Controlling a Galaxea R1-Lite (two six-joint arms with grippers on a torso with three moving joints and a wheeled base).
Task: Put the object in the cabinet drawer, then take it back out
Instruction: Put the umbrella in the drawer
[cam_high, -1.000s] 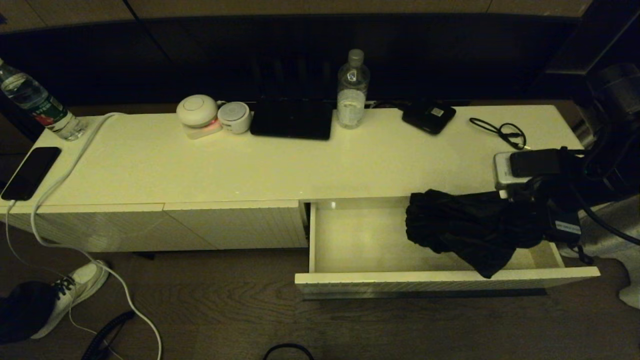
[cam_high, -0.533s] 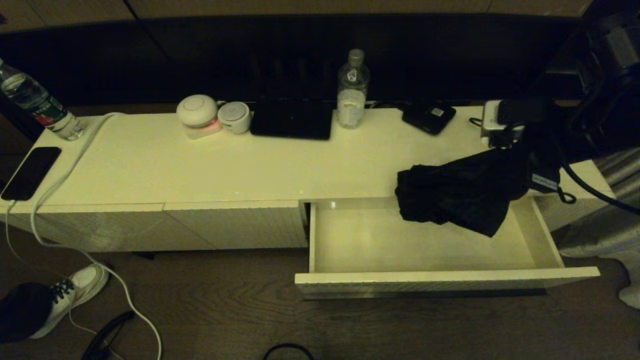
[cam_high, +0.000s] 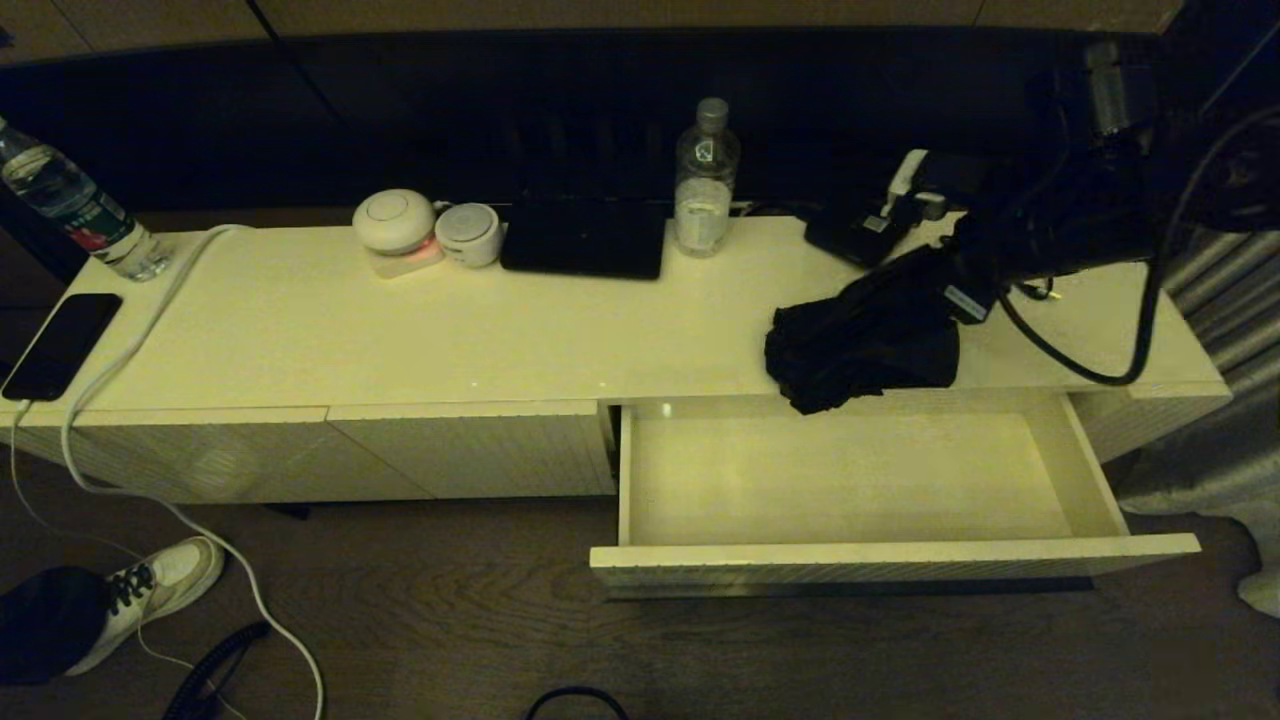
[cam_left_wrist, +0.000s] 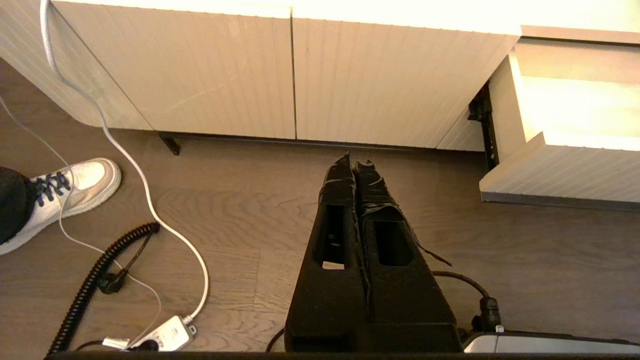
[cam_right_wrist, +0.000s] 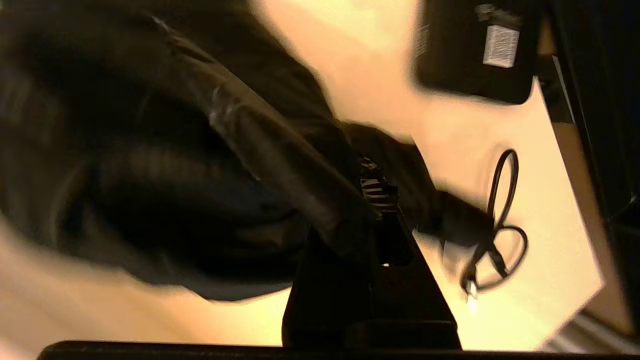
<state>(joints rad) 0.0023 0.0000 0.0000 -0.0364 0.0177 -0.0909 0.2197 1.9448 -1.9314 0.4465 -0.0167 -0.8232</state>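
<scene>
The bundle's end (cam_high: 811, 394) hangs over the drawer, beyond the cabinet's front edge, so next my right gripper pulls the bundle back and sets it down on the cabinet top.
The object, a black fabric bundle (cam_high: 860, 345), hangs from my right gripper (cam_high: 962, 278) above the front right part of the cabinet top (cam_high: 500, 330). In the right wrist view the right gripper (cam_right_wrist: 372, 175) is shut on the bundle (cam_right_wrist: 150, 175), which spreads out past the fingers. The cabinet drawer (cam_high: 890, 562) stands pulled out below, nothing lying in it, and its ribbed front (cam_left_wrist: 560, 175) also shows in the left wrist view. My left gripper (cam_left_wrist: 356, 162) is shut and empty, high over the wooden floor in front of the cabinet.
Along the back of the top stand a water bottle (cam_high: 705, 180), a small black box with a label (cam_high: 857, 235), a flat black item (cam_high: 585, 240) and two round white devices (cam_high: 395, 225). A looped cable (cam_right_wrist: 500, 225) lies near the right gripper. A shoe (cam_high: 150, 590) and cords are on the floor at left.
My right gripper has carried the black bundle back and leftward over the cabinet top. The drawer now holds nothing.
</scene>
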